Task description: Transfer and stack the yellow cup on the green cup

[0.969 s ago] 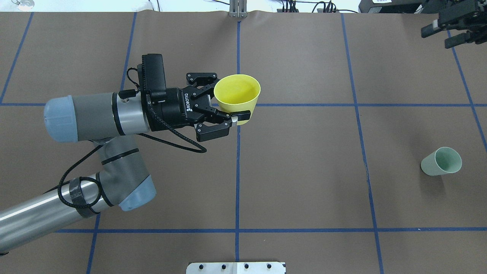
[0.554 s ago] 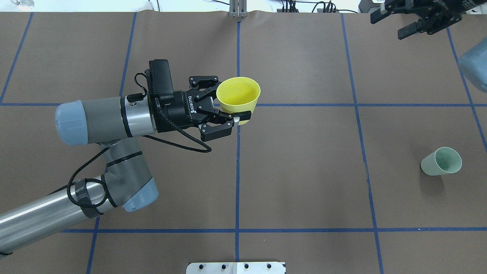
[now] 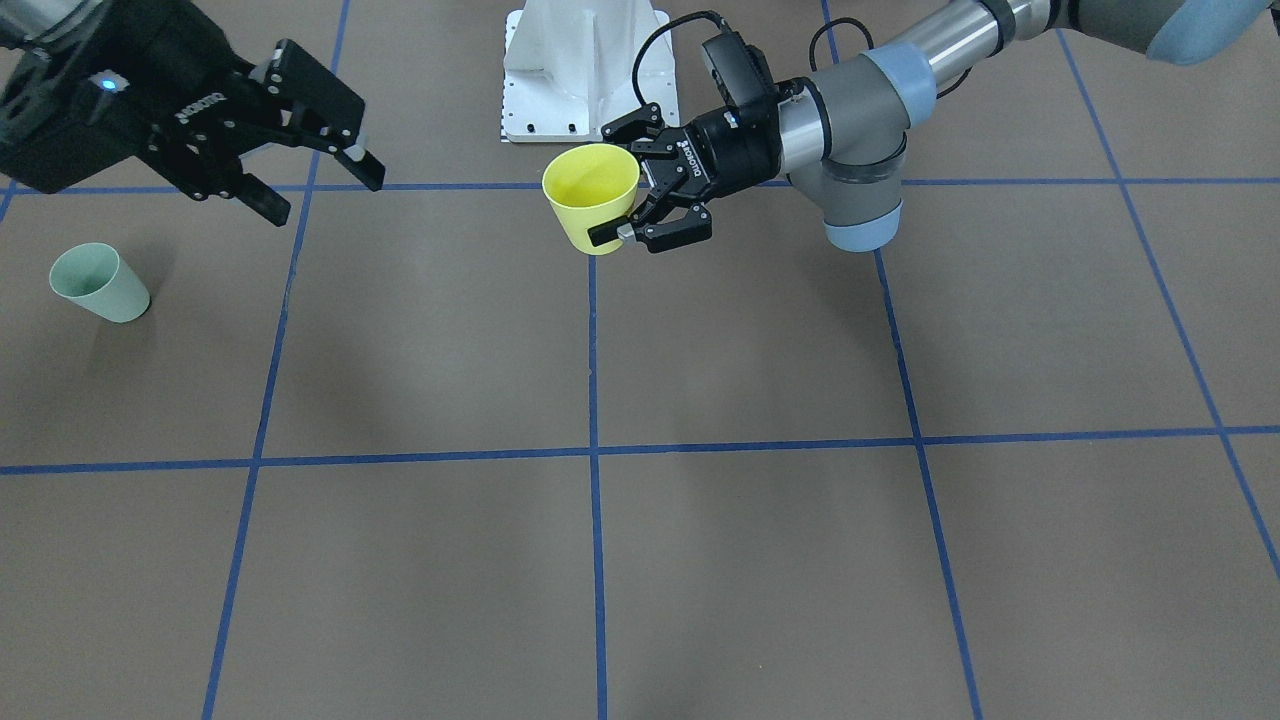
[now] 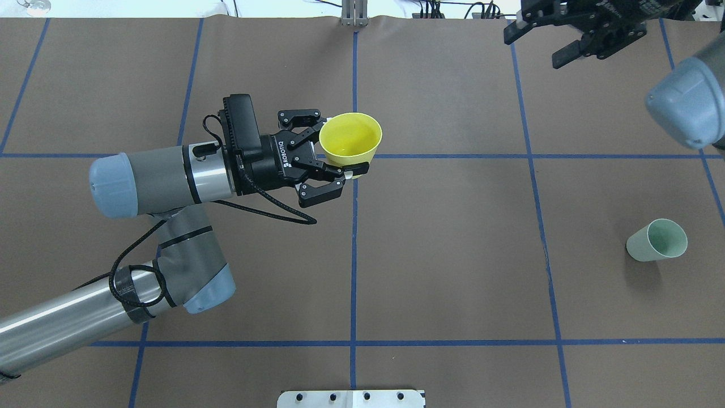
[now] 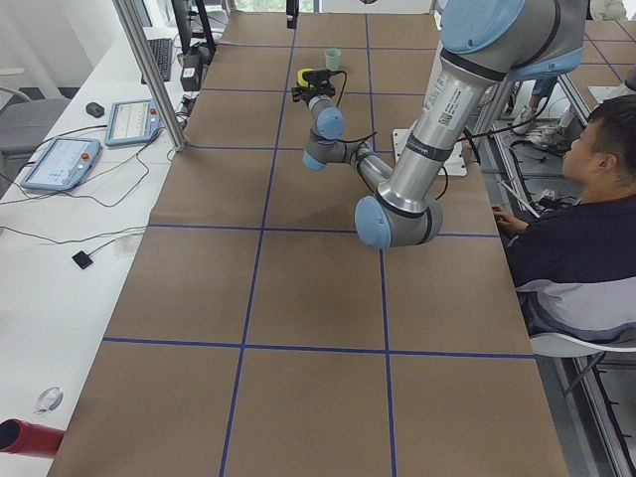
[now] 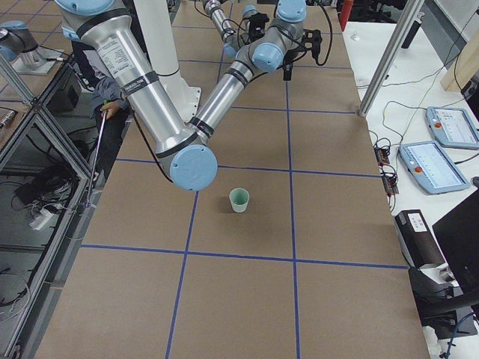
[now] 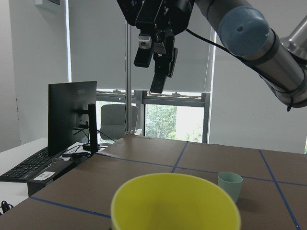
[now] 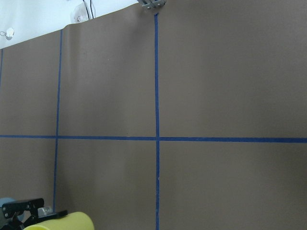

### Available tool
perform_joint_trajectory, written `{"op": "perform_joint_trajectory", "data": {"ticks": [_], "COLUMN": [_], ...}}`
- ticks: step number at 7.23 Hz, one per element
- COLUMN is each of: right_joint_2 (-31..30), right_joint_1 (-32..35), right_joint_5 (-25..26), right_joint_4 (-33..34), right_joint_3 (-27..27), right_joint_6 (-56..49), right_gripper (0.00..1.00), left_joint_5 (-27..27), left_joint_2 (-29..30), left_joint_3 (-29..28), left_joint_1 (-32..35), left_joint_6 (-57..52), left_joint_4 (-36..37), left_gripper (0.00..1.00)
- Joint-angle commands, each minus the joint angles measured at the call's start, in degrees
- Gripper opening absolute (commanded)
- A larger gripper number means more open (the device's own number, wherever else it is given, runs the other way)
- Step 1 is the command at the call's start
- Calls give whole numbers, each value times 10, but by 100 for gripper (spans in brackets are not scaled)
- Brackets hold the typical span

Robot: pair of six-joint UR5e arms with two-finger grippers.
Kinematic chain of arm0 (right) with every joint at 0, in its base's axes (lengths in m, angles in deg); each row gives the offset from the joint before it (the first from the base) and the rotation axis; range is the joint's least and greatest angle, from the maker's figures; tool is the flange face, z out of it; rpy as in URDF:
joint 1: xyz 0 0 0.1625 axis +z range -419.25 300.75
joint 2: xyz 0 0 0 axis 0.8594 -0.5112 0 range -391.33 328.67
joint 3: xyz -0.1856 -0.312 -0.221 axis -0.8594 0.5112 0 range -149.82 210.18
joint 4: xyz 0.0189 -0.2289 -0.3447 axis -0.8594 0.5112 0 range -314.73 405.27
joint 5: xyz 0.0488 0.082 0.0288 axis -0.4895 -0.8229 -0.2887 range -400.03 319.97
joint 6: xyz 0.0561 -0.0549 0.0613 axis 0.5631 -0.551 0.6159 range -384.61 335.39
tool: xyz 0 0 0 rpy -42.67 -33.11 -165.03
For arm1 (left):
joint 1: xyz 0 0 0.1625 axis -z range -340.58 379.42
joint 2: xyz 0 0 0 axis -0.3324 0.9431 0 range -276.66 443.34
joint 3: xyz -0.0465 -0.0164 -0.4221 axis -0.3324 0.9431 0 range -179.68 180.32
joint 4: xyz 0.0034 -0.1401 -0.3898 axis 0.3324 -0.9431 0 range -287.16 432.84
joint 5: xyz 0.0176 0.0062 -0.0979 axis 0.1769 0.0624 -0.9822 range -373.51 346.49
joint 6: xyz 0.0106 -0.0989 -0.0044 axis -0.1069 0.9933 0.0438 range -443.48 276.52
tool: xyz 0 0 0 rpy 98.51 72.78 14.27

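Observation:
I expect the yellow cup [image 3: 589, 200] to slide inside the green cup when I lower it, because the yellow cup gets narrower toward the bottom and the green cup's opening [image 3: 84, 271] faces up.
My left gripper [image 4: 342, 144] is shut on the yellow cup [image 4: 350, 139] and holds it upright above the table near the centre line. The same gripper [image 3: 620, 185] and cup [image 3: 590, 195] show in the front-facing view, and the cup's rim fills the bottom of the left wrist view [image 7: 175, 206]. The green cup [image 4: 657, 240] stands upright and alone on the table at the right, also seen in the front-facing view [image 3: 98, 283]. My right gripper [image 4: 535, 48] is open and empty, high over the far right part of the table [image 3: 325, 195].
The brown table cover carries a blue tape grid [image 4: 354, 255]. The white robot base plate [image 4: 351, 398] sits at the near edge. An operator [image 5: 586, 229] sits beside the table. Tablets [image 6: 449, 127] and a monitor [image 7: 72, 115] lie off the table's edges.
My right gripper has moved left along the far edge of the table. My left gripper has turned slightly and still holds the yellow cup in about the same place. The green cup has not moved.

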Motion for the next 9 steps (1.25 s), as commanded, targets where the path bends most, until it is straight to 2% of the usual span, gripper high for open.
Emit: {"op": "perform_joint_trajectory", "data": {"ticks": [1,3,5,9], "right_joint_2": [44,51,65,77], "right_joint_1": [-72,-110,-153,-189], "right_joint_5": [73,105,163,190], "right_joint_4": [62,67,66,66], "right_joint_3": [2,7,8,26], "right_joint_6": [11,10,6,6], "right_gripper": [100,100,100,97], "left_joint_5": [1,1,2,2], "left_joint_2": [-4,-9,-12,-12], "left_joint_3": [-14,-14,-14,-14], "left_joint_1": [-12,-17,-21,-21], "left_joint_6": [-3,-3,-3,-3], "left_joint_4": [-21,-24,-24,-34], "left_gripper": [0,2,3,5]}}
